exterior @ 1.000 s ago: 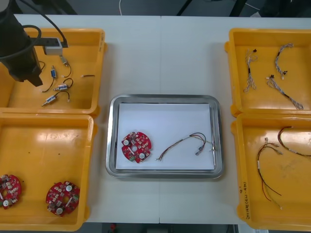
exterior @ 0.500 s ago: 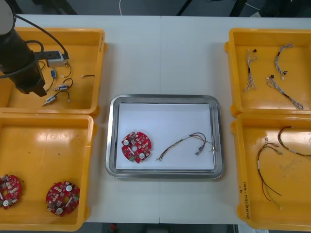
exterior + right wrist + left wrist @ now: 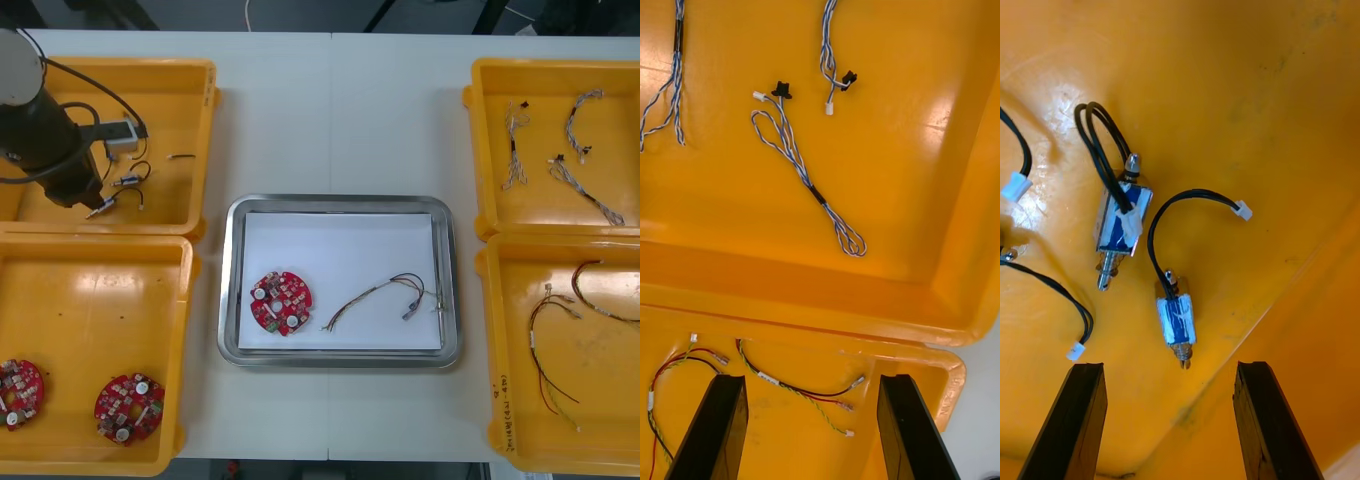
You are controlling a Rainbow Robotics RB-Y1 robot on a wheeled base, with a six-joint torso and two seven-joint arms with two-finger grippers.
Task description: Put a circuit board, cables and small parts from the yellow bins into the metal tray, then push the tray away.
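The twisted blue and white cable will stay in a bundle when the robot lifts and carries it, because a black band holds the cable's loops together at their middle.
My left arm reaches over the far left yellow bin. In the left wrist view my left gripper stands open just above the bin floor. A small metal part with a black lead lies just ahead of its fingertips, and a second one lies beyond it. The metal tray, white inside, holds a round red circuit board and a thin cable. My right gripper hangs open over the right-hand bins, holding nothing.
Small metal parts lie beside my left arm. The near left bin holds two circuit boards. Blue and white cables lie in the far right bin, red and yellow cables in the near right one.
My left arm has moved nearer and slightly right across the far left bin, closing in on the small metal parts. Nothing in the tray has shifted.
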